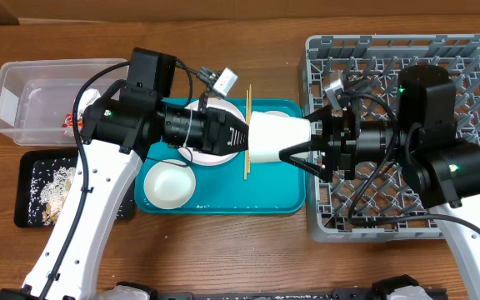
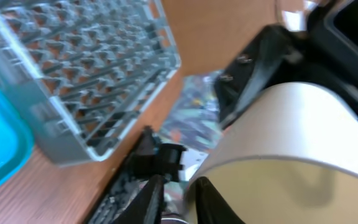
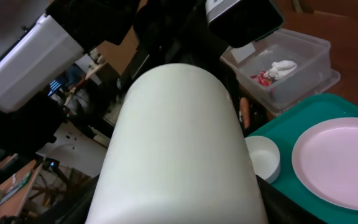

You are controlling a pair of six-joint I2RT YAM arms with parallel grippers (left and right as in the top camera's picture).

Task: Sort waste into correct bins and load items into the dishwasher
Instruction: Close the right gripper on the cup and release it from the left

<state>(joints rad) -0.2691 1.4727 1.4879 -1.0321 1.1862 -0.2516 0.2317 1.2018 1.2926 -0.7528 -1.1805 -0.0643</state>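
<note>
The white cup's narrow end is in my right gripper and the cup's rim faces away, so I should keep carrying the cup until its rim points down into the grey rack.
A white cup hangs on its side above the right end of the teal tray, between my two grippers. My left gripper straddles the cup's rim, one finger inside and one outside, with a gap showing, so it is open. My right gripper is shut on the cup's narrow end; its dark fingers flank the cup. The grey dishwasher rack lies under the right arm. The chopsticks lie across the tray. A plate and a bowl rest on it.
The clear tub at the far left holds a crumpled tissue and a red wrapper. In front of it the black tray holds pale food scraps. The rack's corner shows in the left wrist view.
</note>
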